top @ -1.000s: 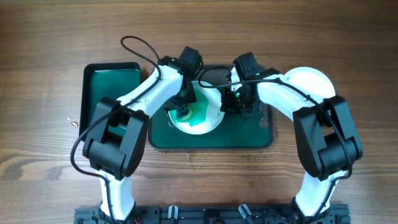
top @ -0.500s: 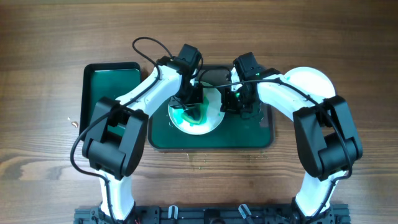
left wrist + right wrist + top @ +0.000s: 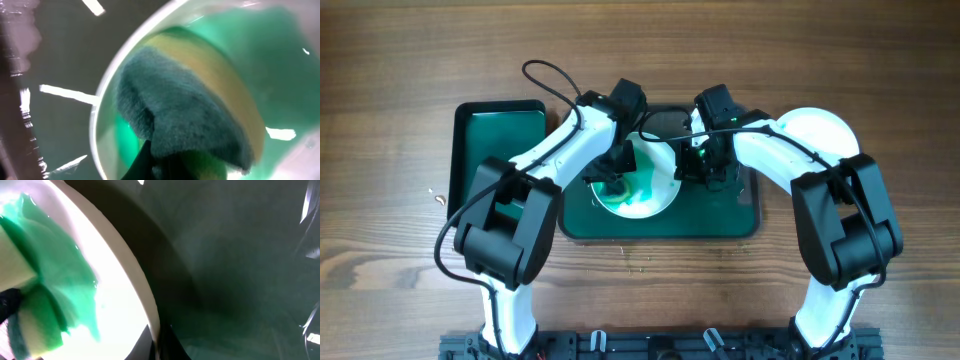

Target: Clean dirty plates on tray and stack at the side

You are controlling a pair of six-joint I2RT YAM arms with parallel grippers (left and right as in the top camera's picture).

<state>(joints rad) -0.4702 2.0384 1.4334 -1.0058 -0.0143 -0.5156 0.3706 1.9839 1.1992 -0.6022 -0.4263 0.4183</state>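
Observation:
Next, my left gripper lifts out of the way while my right gripper tilts the plate by its rim (image 3: 134, 272) before more wiping, because the wet teal-green smear (image 3: 62, 262) is spreading around the sponge.
A white plate (image 3: 658, 192) with a teal-green smear lies on the left part of the dark green tray (image 3: 720, 222). My left gripper (image 3: 617, 172) is shut on a green-and-yellow sponge (image 3: 190, 100) pressed on the plate's left side, near the rim. My right gripper (image 3: 697, 168) is shut on the plate's right rim (image 3: 150, 305); its jaws (image 3: 162, 340) pinch the edge. The sponge also shows at the left in the right wrist view (image 3: 22, 325). A plain white plate (image 3: 820, 128) lies on the table right of the tray, partly under my right arm.
A smaller bright-green tray (image 3: 500, 135) with a black rim stands left of the big tray. A black cable (image 3: 545, 75) loops above my left arm. Bare wooden table surrounds both trays. The tray's right half (image 3: 240, 280) is bare.
My left gripper has rubbed the sponge right over the plate, then back left and a little to the front. The right gripper has kept its hold on the rim.

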